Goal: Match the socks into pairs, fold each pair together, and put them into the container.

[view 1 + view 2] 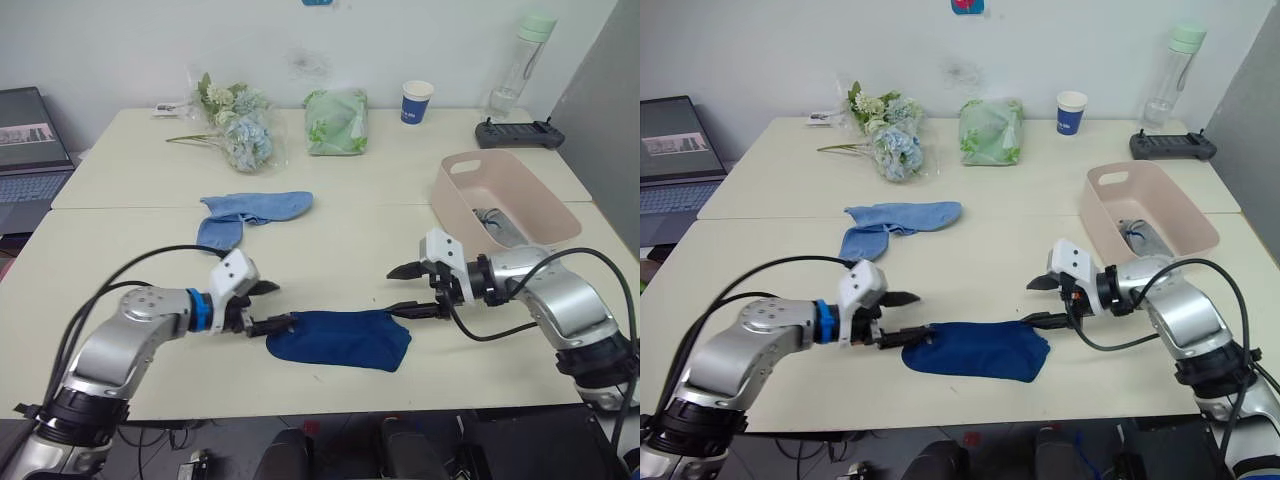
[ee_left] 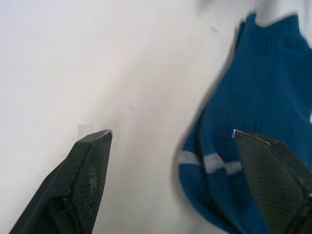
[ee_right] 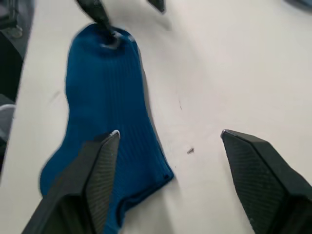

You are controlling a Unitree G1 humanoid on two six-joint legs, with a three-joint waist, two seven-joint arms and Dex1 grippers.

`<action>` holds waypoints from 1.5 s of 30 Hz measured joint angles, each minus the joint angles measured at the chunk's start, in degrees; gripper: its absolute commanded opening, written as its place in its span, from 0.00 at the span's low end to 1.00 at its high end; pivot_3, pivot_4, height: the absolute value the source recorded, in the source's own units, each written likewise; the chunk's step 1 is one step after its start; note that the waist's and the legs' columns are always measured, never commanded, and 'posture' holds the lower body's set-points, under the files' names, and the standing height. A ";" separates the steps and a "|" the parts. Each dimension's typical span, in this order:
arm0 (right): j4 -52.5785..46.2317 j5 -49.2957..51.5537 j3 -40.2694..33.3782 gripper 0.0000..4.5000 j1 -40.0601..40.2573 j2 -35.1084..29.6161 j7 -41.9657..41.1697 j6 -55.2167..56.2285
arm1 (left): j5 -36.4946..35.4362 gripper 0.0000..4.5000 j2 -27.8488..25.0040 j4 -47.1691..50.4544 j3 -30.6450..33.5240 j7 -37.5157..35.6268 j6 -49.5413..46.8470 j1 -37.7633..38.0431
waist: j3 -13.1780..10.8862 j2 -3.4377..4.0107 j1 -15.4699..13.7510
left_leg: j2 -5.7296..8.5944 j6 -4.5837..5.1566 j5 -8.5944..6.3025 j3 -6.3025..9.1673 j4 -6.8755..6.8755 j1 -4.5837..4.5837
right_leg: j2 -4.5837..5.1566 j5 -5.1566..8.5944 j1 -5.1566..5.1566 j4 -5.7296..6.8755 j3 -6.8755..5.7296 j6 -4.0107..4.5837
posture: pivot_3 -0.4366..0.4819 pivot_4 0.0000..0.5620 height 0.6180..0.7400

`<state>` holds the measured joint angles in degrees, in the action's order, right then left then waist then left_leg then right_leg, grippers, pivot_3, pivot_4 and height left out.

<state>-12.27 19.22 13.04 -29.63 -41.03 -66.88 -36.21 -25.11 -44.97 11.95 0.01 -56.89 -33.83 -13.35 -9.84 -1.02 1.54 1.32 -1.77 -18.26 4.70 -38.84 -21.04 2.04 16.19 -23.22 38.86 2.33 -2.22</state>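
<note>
The dark navy bundle (image 1: 342,340) will stay doubled over when I fold and carry it, because layered edges lie close together at the grey stripes (image 2: 207,162).
A dark navy sock (image 1: 340,340) lies flat near the table's front edge, seen close in the wrist views (image 2: 253,97) (image 3: 107,97). My left gripper (image 1: 282,305) is open at the sock's left end, one fingertip (image 3: 100,19) touching the fabric. At the sock's right end my right gripper (image 1: 392,291) is open, its lower finger at the edge. Two light blue socks (image 1: 255,210) lie overlapped farther back on the left. The pale pink container (image 1: 505,200) stands at the right with something grey (image 1: 495,225) inside.
Along the back of the table are a flower bunch (image 1: 240,125), a green crinkly bag (image 1: 335,122), a blue paper cup (image 1: 417,102), a clear bottle (image 1: 522,65) and a black controller (image 1: 518,133). A laptop (image 1: 30,145) sits off the left side.
</note>
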 measured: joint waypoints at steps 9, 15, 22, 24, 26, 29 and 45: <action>-5.66 -0.91 2.54 0.28 5.41 7.04 5.78 4.22 | -3.42 0.55 3.28 6.14 0.25 -0.98 2.92 0.29 | 0.01 -0.02 0.00 | 0.03 -0.02 0.01 -0.02 -0.01 0.00 | 0.01 0.00 0.02 0.01 0.02 0.00 | 0.48 0.27 1.00; -1.75 -9.20 10.59 0.00 10.79 7.29 7.83 11.32 | 8.53 0.11 3.71 2.84 -11.69 -1.15 13.07 5.81 | 0.04 0.00 0.01 | 0.03 -0.02 0.01 -0.10 0.01 0.06 | -0.02 0.00 -0.01 0.04 -0.02 0.00 | 0.48 0.27 1.00; 0.42 -11.01 8.31 0.00 13.25 2.70 6.75 17.46 | 10.87 0.01 2.63 -2.62 -9.99 -1.33 21.04 7.02 | 0.10 -0.02 0.02 | 0.00 0.01 0.00 -0.07 0.02 0.16 | -0.03 0.00 0.10 0.05 -0.05 0.00 | 0.48 0.27 1.00; 0.43 -10.92 7.80 0.00 13.67 2.13 6.22 18.02 | 9.17 0.01 2.62 -3.50 -7.86 -1.32 19.51 7.08 | 0.11 -0.03 0.08 | 0.00 0.01 -0.01 -0.06 0.01 0.17 | -0.04 0.00 0.10 0.08 -0.06 0.00 | 0.48 0.27 1.00; 0.43 -10.73 7.17 0.00 14.25 2.12 5.94 18.16 | 7.51 0.01 2.44 -4.55 -5.50 -1.27 17.17 7.11 | 0.11 -0.03 0.10 | -0.01 0.02 -0.01 -0.06 0.01 0.17 | -0.05 0.00 0.11 0.09 -0.09 0.00 | 0.48 0.27 1.00; 0.54 -10.69 6.69 0.00 14.55 2.11 5.65 18.37 | 5.86 0.01 1.93 -5.63 -2.77 -1.29 14.70 7.74 | 0.11 -0.03 0.09 | 0.00 0.02 -0.01 -0.08 0.01 0.17 | -0.05 0.00 0.10 0.06 -0.10 -0.01 | 0.48 0.27 1.00; -12.17 8.35 -8.57 0.60 18.83 -1.75 11.79 -11.47 | -0.33 0.20 1.92 4.83 4.77 -2.39 14.56 13.04 | 0.09 -0.05 -0.13 | -0.02 0.01 -0.01 0.02 0.04 0.06 | -0.01 0.00 0.07 0.02 0.01 0.00 | 0.48 0.27 1.00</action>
<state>-24.44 27.57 4.47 -10.79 -42.78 -55.08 -47.68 -25.44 -43.05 16.78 4.78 -59.28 -19.26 -0.31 -9.75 -1.07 1.41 1.30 -1.75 -18.27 4.72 -38.80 -20.98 2.03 16.20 -23.15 38.88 2.34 -2.22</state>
